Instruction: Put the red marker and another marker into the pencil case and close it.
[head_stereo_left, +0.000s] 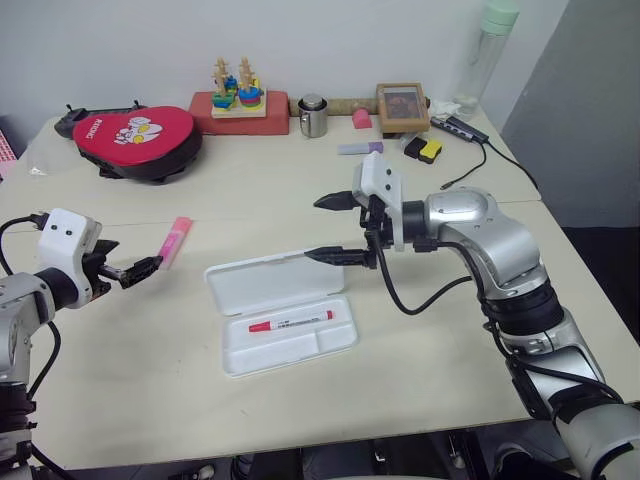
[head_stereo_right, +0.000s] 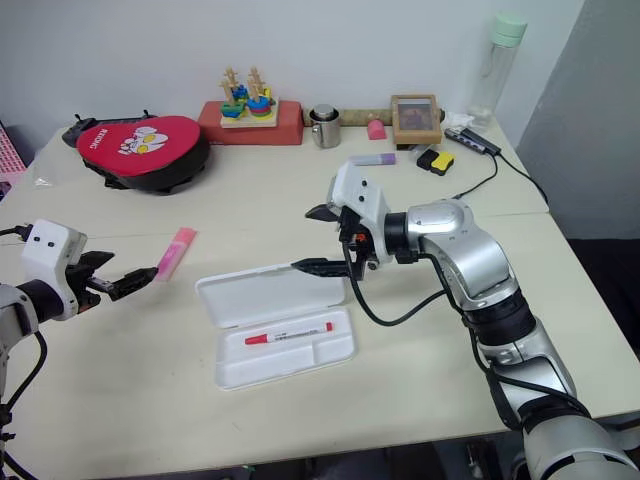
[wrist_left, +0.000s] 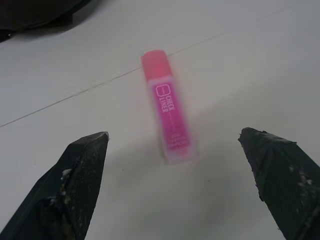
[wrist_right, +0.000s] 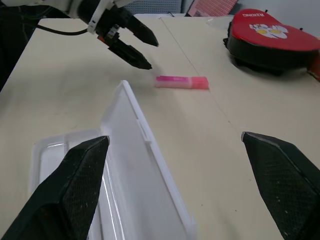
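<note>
Next, I pick up the pink highlighter (head_stereo_left: 175, 242) with my left gripper and put it in the tray's empty slot (head_stereo_left: 272, 352), because the highlighter is across the pencil case from my right gripper.
The white pencil case (head_stereo_left: 262, 285) lies open at mid-table with its lid raised toward the far side. The red marker (head_stereo_left: 290, 322) rests in its tray. The pink highlighter (head_stereo_left: 176, 241), the other marker, lies flat on the table left of the case. My left gripper (head_stereo_left: 142, 268) is open just short of the highlighter's near end (wrist_left: 170, 115), pointing at it without touching. My right gripper (head_stereo_left: 315, 229) hangs open above the case's raised lid (wrist_right: 140, 165), holding nothing.
A red cartoon pouch (head_stereo_left: 135, 135) sits at the back left. Along the back edge stand a stacking toy (head_stereo_left: 238, 95), a metal cup (head_stereo_left: 313, 115), a lavender highlighter (head_stereo_left: 360, 148), a wooden frame (head_stereo_left: 402, 107) and a bottle (head_stereo_left: 490, 45). A cable runs along the right side.
</note>
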